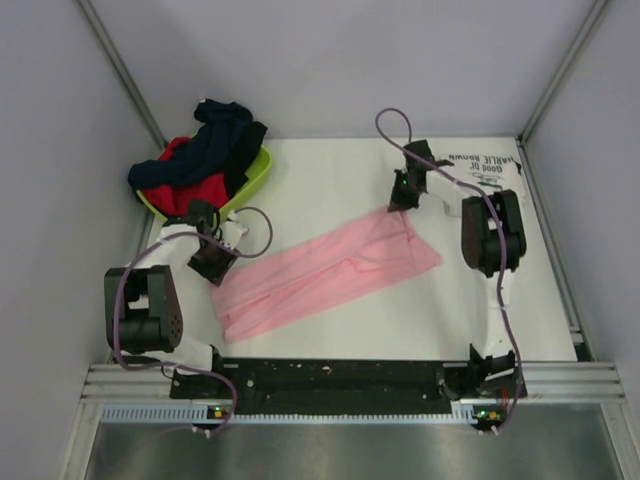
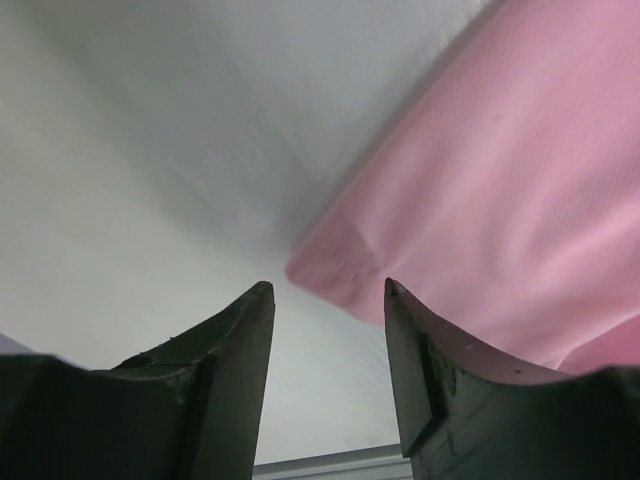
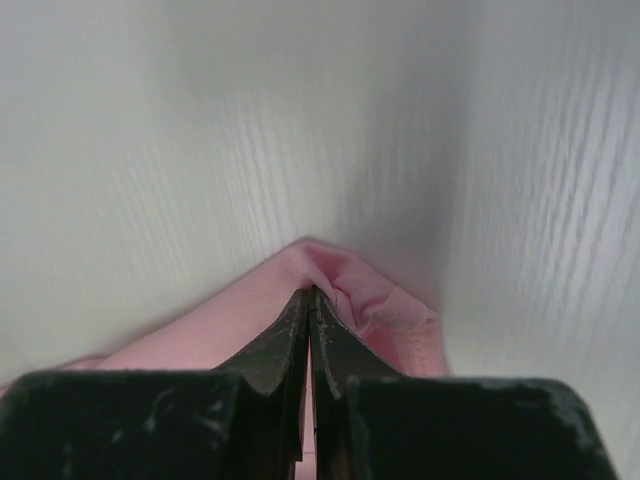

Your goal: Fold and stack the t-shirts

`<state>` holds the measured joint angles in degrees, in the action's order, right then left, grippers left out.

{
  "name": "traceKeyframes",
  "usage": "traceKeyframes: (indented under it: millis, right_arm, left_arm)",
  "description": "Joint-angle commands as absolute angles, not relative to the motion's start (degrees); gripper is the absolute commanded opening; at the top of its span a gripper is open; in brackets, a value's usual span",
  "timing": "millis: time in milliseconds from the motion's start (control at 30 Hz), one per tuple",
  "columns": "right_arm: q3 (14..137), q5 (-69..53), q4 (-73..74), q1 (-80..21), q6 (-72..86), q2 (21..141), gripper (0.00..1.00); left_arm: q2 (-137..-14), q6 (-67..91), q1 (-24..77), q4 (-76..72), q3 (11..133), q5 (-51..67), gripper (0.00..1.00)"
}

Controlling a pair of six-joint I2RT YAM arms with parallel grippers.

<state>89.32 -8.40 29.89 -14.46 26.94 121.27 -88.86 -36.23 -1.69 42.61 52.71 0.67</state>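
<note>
The light-pink t-shirt (image 1: 318, 265) lies at a slant across the table, so next my left gripper swings the t-shirt's near end (image 1: 226, 308) toward the middle of the table before I fold that end up.
The light-pink t-shirt (image 1: 320, 272) lies as a long band slanting across the middle of the table. My right gripper (image 1: 396, 205) is shut on its far right corner (image 3: 345, 290), with pink cloth bunched round the fingertips. My left gripper (image 1: 213, 270) is open at the shirt's near left end; a pink corner (image 2: 330, 268) lies just beyond the fingertips, not between them. The white t-shirt with black lettering (image 1: 487, 166) lies at the far right, partly behind the right arm.
A lime-green basket (image 1: 252, 177) at the far left holds a heap of dark blue and red clothes (image 1: 205, 155). Grey walls stand close on the left, back and right. A black rail (image 1: 330, 380) runs along the near edge.
</note>
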Motion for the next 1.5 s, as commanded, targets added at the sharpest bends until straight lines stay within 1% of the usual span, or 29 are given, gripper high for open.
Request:
traceKeyframes:
  millis: [0,33,67,167,200,333,367,467,500,533,600,667,733,767,833,867,900,1000,1067,1133,1200,1233,1267,1300,1333,1433,1467]
  right_arm:
    - [105.1,-9.5,33.1,-14.5,23.3,129.5,0.00]
    - [107.9,-9.8,33.5,-14.4,22.1,129.8,0.00]
    - [109.8,-10.4,34.1,-14.5,20.8,129.6,0.04]
    - [112.2,-10.1,36.1,-14.4,16.4,125.4,0.26]
    - [110.5,-9.1,36.1,-14.5,15.2,122.0,0.30]
    - [96.5,-2.2,36.0,-14.3,13.5,108.9,0.51]
    - [92.4,-1.6,36.0,-14.2,13.6,106.0,0.54]
    - [81.1,-0.3,36.0,-12.9,15.9,100.1,0.57]
    - [77.9,1.8,35.9,-12.4,16.7,98.6,0.58]
    - [74.7,2.1,35.8,-11.7,17.8,97.4,0.59]
    - [69.6,1.9,34.5,-9.9,19.3,96.0,0.59]
    - [66.5,0.2,32.4,-8.8,19.8,95.6,0.59]
    - [64.6,-1.8,30.2,-8.6,19.3,96.2,0.59]
    - [64.3,-1.5,29.8,-8.6,19.3,97.1,0.59]
    - [64.2,-3.6,28.7,-8.1,19.5,99.3,0.58]
    - [64.2,-5.0,27.9,-7.9,19.8,100.9,0.57]
    - [64.3,-6.1,27.3,-7.6,20.0,102.4,0.53]
    - [67.1,-8.6,27.1,-7.6,19.9,107.5,0.19]
    - [72.0,-9.2,27.2,-7.6,18.9,110.5,0.00]
    - [79.7,-9.2,27.0,-7.4,17.6,114.5,0.00]
    - [89.6,-9.1,27.3,-7.3,16.4,120.1,0.00]
    - [95.9,-9.8,27.9,-7.2,16.1,123.3,0.00]
    - [101.7,-11.1,29.1,-7.2,15.8,128.9,0.00]
    - [109.0,-12.1,30.5,-7.1,15.5,133.4,0.00]
    - [115.4,-13.5,32.5,-7.1,15.1,137.3,0.05]
    - [136.7,-15.9,39.0,-6.7,15.4,148.2,0.34]
    - [139.0,-16.3,39.4,-6.6,15.3,149.3,0.41]
  left_arm:
    - [-83.5,-35.3,-3.1,46.0,55.1,4.7,0.55]
    - [-83.8,-35.3,-3.1,45.6,55.0,4.8,0.56]
    - [-84.3,-35.6,-3.2,45.1,54.8,5.0,0.57]
    - [-87.2,-35.2,-3.2,44.0,55.2,4.2,0.57]
    - [-88.1,-35.2,-3.3,43.7,55.5,3.9,0.57]
    - [-91.5,-35.7,-3.3,42.3,57.5,4.0,0.58]
    - [-92.3,-35.9,-3.1,41.8,57.7,4.0,0.58]
    - [-94.7,-36.6,-3.2,41.0,58.1,4.0,0.57]
    - [-95.3,-36.6,-3.2,41.0,58.1,3.9,0.55]
    - [-95.7,-36.7,-3.2,41.0,57.9,4.0,0.51]
    - [-95.8,-37.4,-3.2,41.3,57.0,5.4,0.33]
    - [-94.9,-38.2,-3.1,42.0,55.8,7.7,0.23]
    - [-94.0,-39.0,-3.0,42.5,54.5,9.3,0.17]
    - [-94.0,-38.8,-3.1,42.5,53.9,9.1,0.12]
    - [-94.3,-38.6,-3.1,42.8,52.7,8.2,0.09]
    - [-94.3,-38.6,-3.1,43.1,52.0,8.3,0.09]
    - [-93.9,-38.8,-3.1,43.2,50.8,8.6,0.09]
    - [-91.2,-39.9,-2.9,44.1,48.2,10.9,0.10]
    - [-88.6,-40.9,-2.5,45.7,47.1,12.7,0.11]
    - [-86.4,-41.2,-0.3,46.9,46.0,13.9,0.18]
    - [-84.8,-41.5,5.3,47.4,44.4,13.2,0.33]
    - [-84.1,-41.1,8.9,47.1,43.6,12.8,0.39]
    - [-83.3,-40.6,14.0,47.0,43.1,12.7,0.46]
    - [-82.8,-39.9,17.2,47.2,43.0,13.1,0.50]
    - [-82.3,-38.9,20.4,47.5,43.4,14.2,0.53]
    - [-80.3,-38.1,26.1,50.6,45.7,18.1,0.55]
    - [-79.2,-38.4,26.9,52.1,46.4,19.2,0.56]
